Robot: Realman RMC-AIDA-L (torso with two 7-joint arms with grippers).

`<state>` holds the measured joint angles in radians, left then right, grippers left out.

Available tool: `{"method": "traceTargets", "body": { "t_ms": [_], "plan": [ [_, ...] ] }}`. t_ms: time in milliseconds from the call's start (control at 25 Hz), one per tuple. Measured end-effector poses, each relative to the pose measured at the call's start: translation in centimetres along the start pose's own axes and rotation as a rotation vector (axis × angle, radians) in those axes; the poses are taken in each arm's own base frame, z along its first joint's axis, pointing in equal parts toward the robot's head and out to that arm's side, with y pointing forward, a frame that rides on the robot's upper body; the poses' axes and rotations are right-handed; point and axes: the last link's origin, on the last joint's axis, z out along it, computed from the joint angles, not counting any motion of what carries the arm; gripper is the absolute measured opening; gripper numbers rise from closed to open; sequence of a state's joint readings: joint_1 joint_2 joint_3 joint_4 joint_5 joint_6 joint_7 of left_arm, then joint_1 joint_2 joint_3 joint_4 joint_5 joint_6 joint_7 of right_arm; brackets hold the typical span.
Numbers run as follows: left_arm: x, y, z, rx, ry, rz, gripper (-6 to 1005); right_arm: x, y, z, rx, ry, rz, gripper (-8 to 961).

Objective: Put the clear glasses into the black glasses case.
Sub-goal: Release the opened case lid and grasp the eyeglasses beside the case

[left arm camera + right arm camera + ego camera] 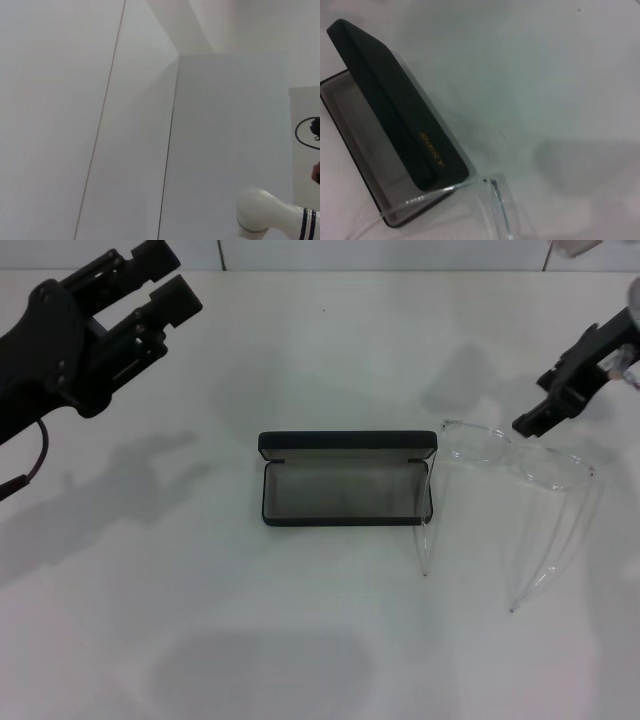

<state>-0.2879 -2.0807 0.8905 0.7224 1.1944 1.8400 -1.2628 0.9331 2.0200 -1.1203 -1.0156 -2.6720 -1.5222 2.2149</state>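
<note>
The glasses' thin arms (426,526) are spread open and are too long for the case. My right gripper should lift the glasses' bridge (513,448) and my left gripper should fold the arms first.
The black glasses case (345,502) lies open in the middle of the white table, its lid standing up along the far side and its grey lining showing. Just to its right rest the clear glasses (520,462), lenses at the far side and both thin arms stretched toward the near edge. My right gripper (532,420) hovers over the far edge of the glasses, holding nothing. The right wrist view shows the case lid (395,110) with orange lettering and a corner of the glasses (496,207). My left gripper (168,278) is raised at the far left, open and empty.
The white table (300,640) carries nothing else. The left wrist view shows mostly pale wall panels and a white robot joint (265,216).
</note>
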Motion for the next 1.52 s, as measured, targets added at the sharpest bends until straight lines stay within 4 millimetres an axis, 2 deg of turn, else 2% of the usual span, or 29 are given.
{"method": "traceTargets", "body": {
  "t_ms": [360, 840, 1160, 1360, 1520],
  "plan": [
    [-0.9, -0.3, 0.1, 0.016, 0.003, -0.024, 484, -0.3, 1.1, 2.9, -0.075, 0.017, -0.003, 689],
    [-1.6, -0.3, -0.1, 0.033, -0.005, -0.025, 475, 0.5, 1.0, 4.2, -0.071, 0.032, 0.021, 605],
    [-1.9, -0.2, -0.1, 0.031, -0.015, -0.033, 469, 1.1, 0.6, 4.3, -0.062, 0.035, 0.040, 384],
    [-2.3, -0.2, 0.0, 0.035, -0.034, -0.041, 465, 1.3, 0.7, 4.6, -0.069, 0.044, 0.046, 156],
    [-2.6, -0.1, 0.0, 0.032, -0.047, -0.050, 462, 1.5, 0.6, 4.6, -0.067, 0.042, 0.042, 115]
  ]
}}
